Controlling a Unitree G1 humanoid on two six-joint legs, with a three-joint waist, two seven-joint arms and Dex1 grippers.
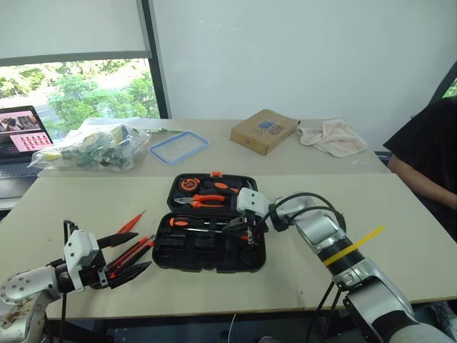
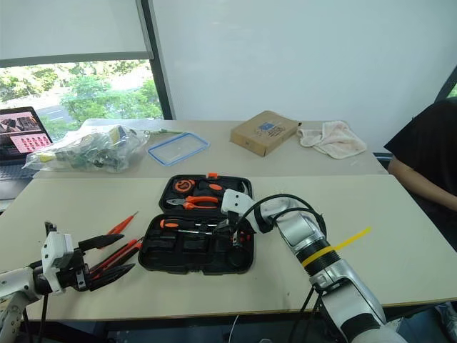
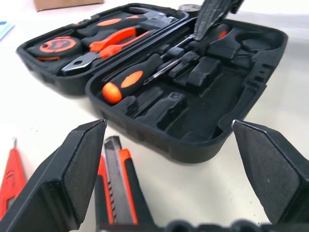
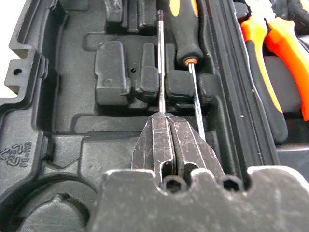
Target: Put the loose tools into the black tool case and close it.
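Note:
The case's raised blocks have a narrow gap [image 3: 193,69] between them, so the slim orange screwdriver [image 1: 131,224] will come to rest with its tip between the blocks when the robot lowers it.
The black tool case [image 1: 214,261] lies open at the table's centre, its lid half holding orange-handled pliers [image 1: 203,201]. My right gripper [image 4: 163,116] is down over the near half, shut against the handle of a screwdriver [image 4: 161,58]. Beside that screwdriver, another orange-and-black screwdriver [image 3: 128,82] rests in a slot. My left gripper [image 1: 141,251] stands open low over the table to the left of the case. Loose tools lie at it: a utility knife [image 3: 116,179] between its fingers and an orange voltage tester [image 1: 131,223] just beyond.
On the far table sit a cardboard box [image 1: 263,131], a crumpled cloth [image 1: 332,136], a blue-rimmed lid [image 1: 179,147] and a plastic bag [image 1: 93,146]. A laptop [image 1: 21,136] stands at far left. A person's arm [image 1: 421,179] rests at the table's right edge.

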